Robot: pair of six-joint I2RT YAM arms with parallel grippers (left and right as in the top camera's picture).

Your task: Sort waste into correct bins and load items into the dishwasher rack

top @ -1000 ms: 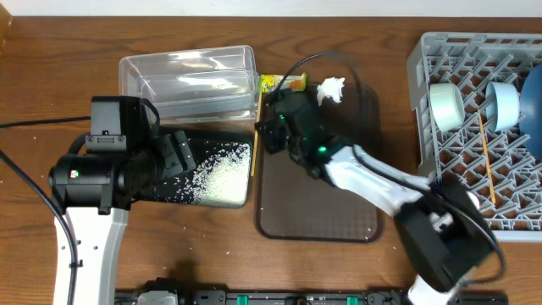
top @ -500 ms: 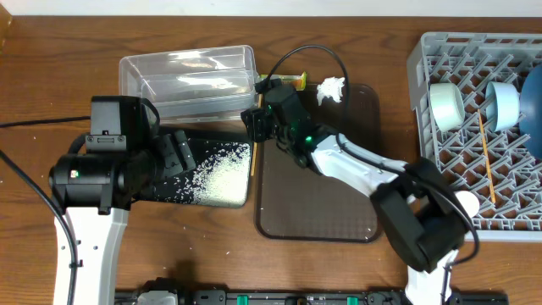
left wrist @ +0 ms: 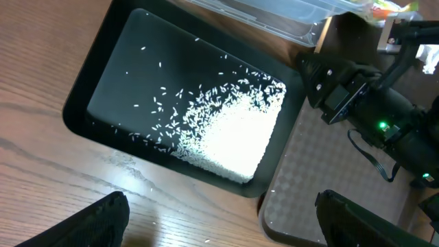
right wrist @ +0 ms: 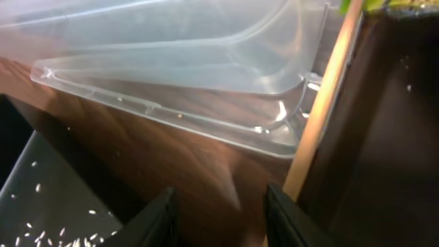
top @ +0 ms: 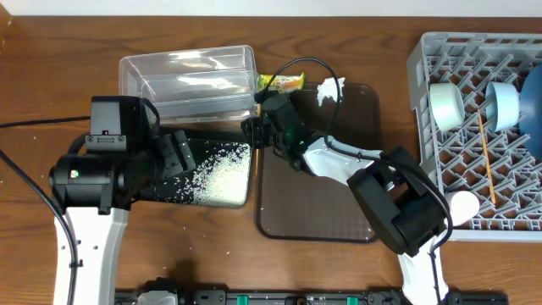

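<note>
The chopstick (right wrist: 318,123) lies snug against the brown serving tray. Next, I push the serving tray's edge (top: 258,182) away with my right gripper, then close it around the chopstick.
A wooden chopstick (top: 253,158) lies in the gap between the black tray (top: 161,188) and the brown serving tray (top: 318,212). My right gripper (top: 253,131) hovers low over its middle, open and empty. In the right wrist view the gripper (right wrist: 219,219) has the chopstick (right wrist: 322,103) running just outside its right finger, beside the clear tub (right wrist: 171,55). White rice grains (top: 216,174) are heaped in the black tray. My left gripper (left wrist: 236,230) is open and empty above the tray's near edge. The snack wrapper (top: 281,81) and tissue (top: 330,87) lie at the serving tray's far edge.
The grey rack (top: 440,161) at the right holds a pale-green bowl (top: 446,103), a light-blue bowl (top: 501,102), a blue plate (top: 533,110), a second chopstick (top: 485,161) and a white cup (top: 461,206). The clear tub (top: 186,80) stands behind the black tray. A few grains (top: 227,252) lie on the table.
My right gripper has moved left off the serving tray toward the gap by the black tray and clear tub. The left arm has not moved.
</note>
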